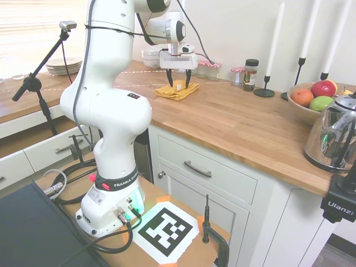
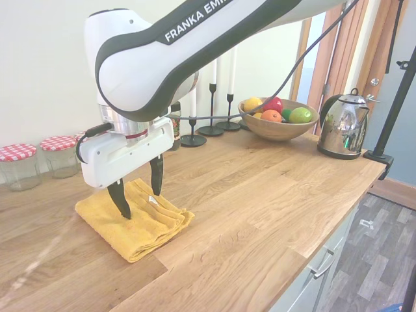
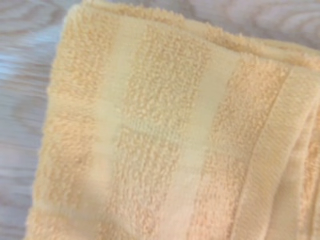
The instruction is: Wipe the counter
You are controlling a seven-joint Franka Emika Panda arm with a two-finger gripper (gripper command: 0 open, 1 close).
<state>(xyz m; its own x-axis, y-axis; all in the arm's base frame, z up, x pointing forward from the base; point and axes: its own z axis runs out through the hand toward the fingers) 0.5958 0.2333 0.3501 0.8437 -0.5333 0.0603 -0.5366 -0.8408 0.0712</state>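
Observation:
The yellow towel (image 1: 177, 90) shows stacked layers (image 3: 205, 31) at its edge, so I expect it to bunch up at the grip but slide along still folded when I drag it.
A folded yellow towel (image 2: 140, 224) (image 1: 175, 91) lies flat on the wooden counter (image 2: 260, 214) (image 1: 239, 122). My gripper (image 2: 138, 196) (image 1: 178, 80) hangs straight down over the towel's middle, open, one black finger on each side of the fold and the tips down at the cloth. I cannot tell whether the tips press into it. Nothing is held between the fingers. The wrist view is filled by the yellow towel (image 3: 170, 135) from very close, with pale counter wood at one edge.
Glass jars with red checked lids (image 2: 16, 166) (image 1: 208, 69) stand by the wall behind the towel. Black candlesticks (image 2: 211, 107), a fruit bowl (image 2: 276, 123) and a steel kettle (image 2: 341, 127) stand further along. Plates (image 1: 62, 65) sit on the side counter.

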